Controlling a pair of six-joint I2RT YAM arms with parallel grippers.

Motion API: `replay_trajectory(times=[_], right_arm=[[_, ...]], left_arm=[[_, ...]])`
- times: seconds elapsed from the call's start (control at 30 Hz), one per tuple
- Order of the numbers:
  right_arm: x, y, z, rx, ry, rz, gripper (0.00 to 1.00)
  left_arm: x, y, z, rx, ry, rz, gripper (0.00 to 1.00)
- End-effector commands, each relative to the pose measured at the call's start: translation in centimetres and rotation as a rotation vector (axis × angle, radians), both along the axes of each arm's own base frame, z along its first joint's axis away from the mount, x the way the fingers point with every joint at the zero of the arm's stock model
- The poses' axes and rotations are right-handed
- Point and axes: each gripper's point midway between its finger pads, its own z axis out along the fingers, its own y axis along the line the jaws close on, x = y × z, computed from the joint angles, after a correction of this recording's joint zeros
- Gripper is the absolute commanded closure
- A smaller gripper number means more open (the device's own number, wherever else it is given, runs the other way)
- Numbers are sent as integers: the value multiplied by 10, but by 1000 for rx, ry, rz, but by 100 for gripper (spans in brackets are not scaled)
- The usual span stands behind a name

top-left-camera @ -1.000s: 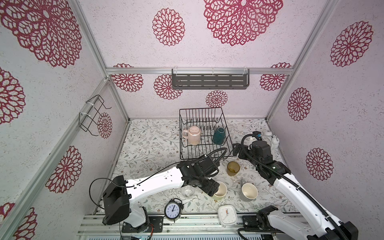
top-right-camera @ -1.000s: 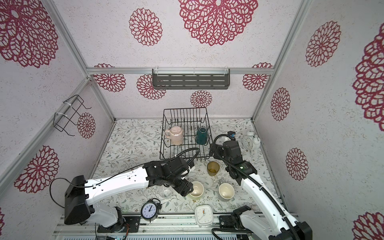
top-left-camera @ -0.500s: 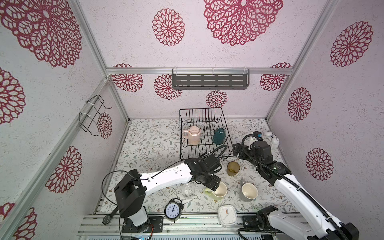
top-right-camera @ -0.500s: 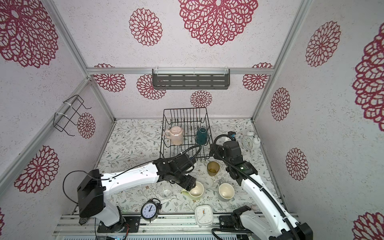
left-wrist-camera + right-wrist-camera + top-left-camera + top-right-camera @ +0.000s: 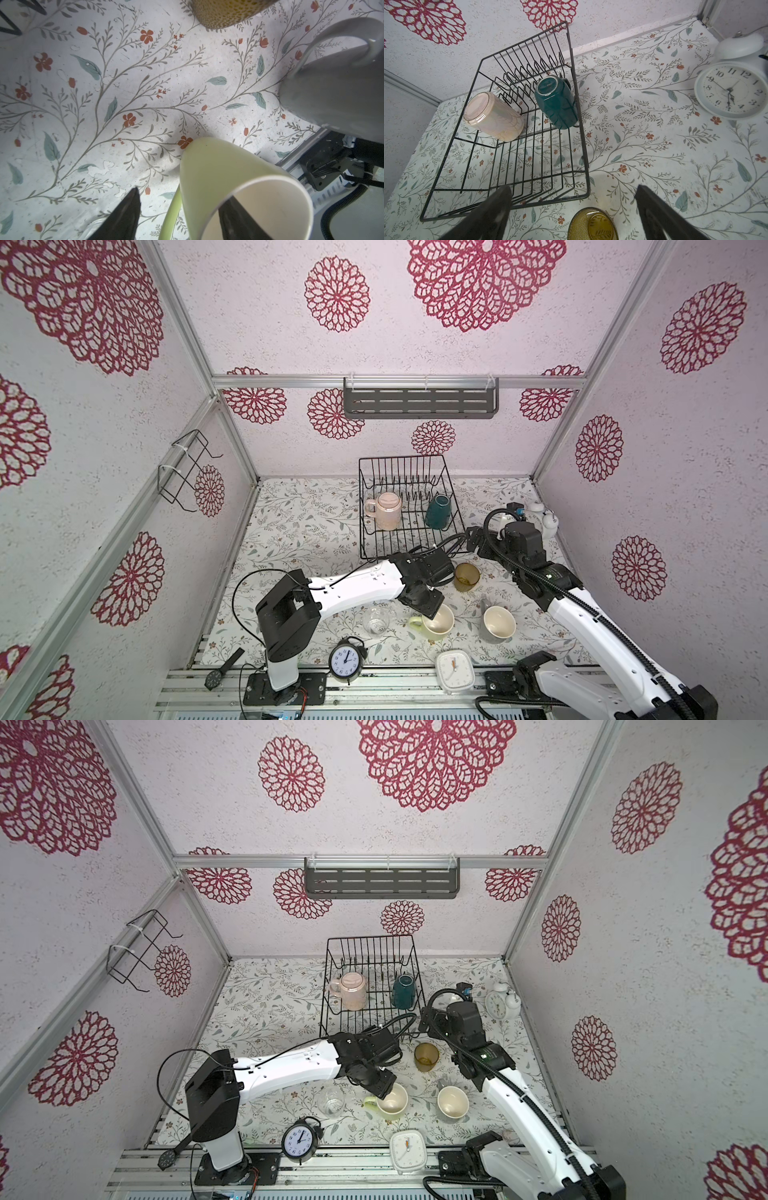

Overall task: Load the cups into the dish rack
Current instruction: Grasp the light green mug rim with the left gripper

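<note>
I should take the mug's base (image 5: pixel 201 147) with my right gripper to put the mug upside down in the rack, because my left gripper is astride the upright yellow-green mug's rim (image 5: pixel 444 608).
The black wire dish rack (image 5: pixel 401 457) (image 5: pixel 586 166) holds a pale pink mug (image 5: pixel 384 510) (image 5: pixel 493 117) and a dark teal mug (image 5: pixel 438 512) (image 5: pixel 556 104), both bottom-up. On the floral mat stand the yellow-green mug (image 5: pixel 436 620) (image 5: pixel 228 176), grey mug (image 5: pixel 496 622) (image 5: pixel 332 93), amber tumbler (image 5: pixel 466 576) (image 5: pixel 592 225) and clear glass (image 5: pixel 376 620). My left gripper (image 5: pixel 428 605) (image 5: pixel 182 193) straddles the yellow-green mug's wall by its handle, one finger inside, the outer finger still apart. My right gripper (image 5: pixel 471 539) (image 5: pixel 573 187) hangs open over the tumbler.
A black round alarm clock (image 5: pixel 345 662) and a white square clock (image 5: pixel 455 668) sit at the front edge. A white twin-bell clock (image 5: pixel 540 518) (image 5: pixel 733 91) stands at the right wall. A wire holder (image 5: pixel 187 472) and a grey shelf (image 5: pixel 419 402) hang on the walls.
My left gripper has dropped onto the yellow-green mug's rim, one finger going inside, and its jaws have narrowed. The right arm has stayed still.
</note>
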Motion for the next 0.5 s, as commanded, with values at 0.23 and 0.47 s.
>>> replay_trajectory(times=[0.23, 0.47], right_arm=[[-6, -26, 22, 57, -96, -150, 4], [-22, -40, 35, 176, -215, -220, 6]], left_arm=[[1, -5, -4, 20, 16, -33, 74], [4, -5, 21, -62, -42, -19, 96]])
